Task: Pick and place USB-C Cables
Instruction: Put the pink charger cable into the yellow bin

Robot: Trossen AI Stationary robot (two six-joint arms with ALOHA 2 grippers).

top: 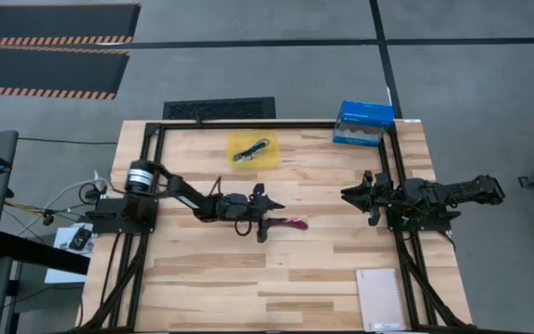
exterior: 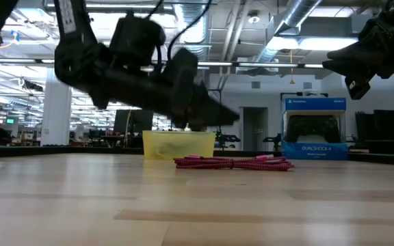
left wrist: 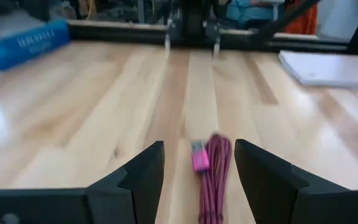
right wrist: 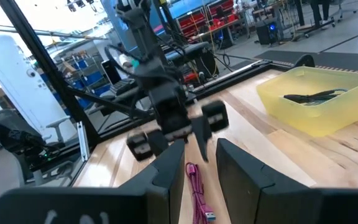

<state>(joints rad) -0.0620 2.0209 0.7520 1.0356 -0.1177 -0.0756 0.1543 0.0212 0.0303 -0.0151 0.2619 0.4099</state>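
I expect the magenta-red USB-C cable (left wrist: 212, 194) to stay in a bundle and stick out straight when I carry it, because a black tie holds the folded strands (left wrist: 210, 152) together around the middle.
The magenta-red USB-C cable (top: 295, 223) lies bundled flat on the table, seen from the side in the low view (exterior: 232, 162). My left gripper (top: 274, 215) hovers over its left end, open. In the left wrist view its two fingers stand either side of the cable (left wrist: 211, 180) without touching. The low view shows this gripper (exterior: 214, 116) still above the bundle. The yellow bin (top: 253, 148) sits toward the far edge with dark and teal cables inside (right wrist: 312, 96). A white cable shows beyond the table's left edge. My right gripper (top: 352, 195) waits open above the table's right side.
A blue boxed controller (top: 363, 122) stands at the far right corner, and a white notebook (top: 381, 299) lies at the near right edge. Black frame rails (top: 397, 232) run along the table's sides. Bare wood stretches between the magenta cable and the bin.
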